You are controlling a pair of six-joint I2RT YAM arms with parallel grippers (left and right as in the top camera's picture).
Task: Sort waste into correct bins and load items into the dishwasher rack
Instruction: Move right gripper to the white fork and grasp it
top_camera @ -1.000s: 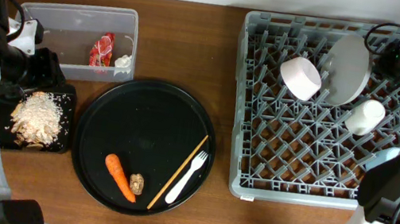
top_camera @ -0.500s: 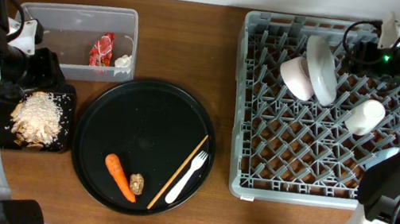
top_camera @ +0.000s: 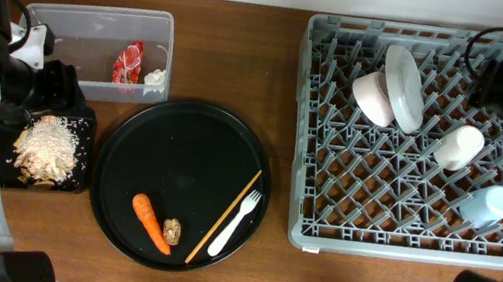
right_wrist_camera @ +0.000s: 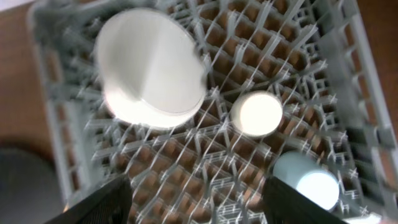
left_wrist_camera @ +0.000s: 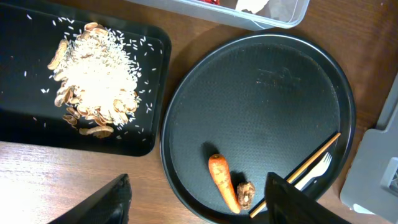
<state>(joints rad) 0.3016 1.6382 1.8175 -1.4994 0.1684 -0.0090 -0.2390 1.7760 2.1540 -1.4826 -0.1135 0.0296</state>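
My right gripper should keep moving to the fork's neck (top_camera: 238,221) until the gripper's fingers close, because the fork (top_camera: 224,239) lies apart from the chopstick on the round black tray.
The grey dishwasher rack (top_camera: 400,225) holds the white plate (top_camera: 404,87) on edge against the white bowl (top_camera: 373,97), plus a white cup (top_camera: 459,147) and a pale-blue cup (top_camera: 486,206). My right gripper (top_camera: 496,83) is open and empty above the rack's far right; its wrist view shows the plate (right_wrist_camera: 152,65), both cups and the open jaws (right_wrist_camera: 199,205). The carrot (top_camera: 150,222), brown lump (top_camera: 171,231), chopstick (top_camera: 224,216) and fork (top_camera: 236,224) lie on the round black tray (top_camera: 189,141). My left gripper (top_camera: 62,91) is open and empty, with open jaws (left_wrist_camera: 199,208) above the shallow black tray (left_wrist_camera: 222,181).
The clear tub (top_camera: 97,31) at the back left holds the red wrapper (top_camera: 128,63) and white wad (top_camera: 154,76). The shallow black tray (top_camera: 75,184) at the left holds beige food scraps (top_camera: 48,144). Both arms' white links stand along the table's left and right edges.
My right gripper let go of the plate, which now stands on edge against the bowl. The right arm pulled back to the right, uncovering the pale-blue cup. The left arm has not moved.
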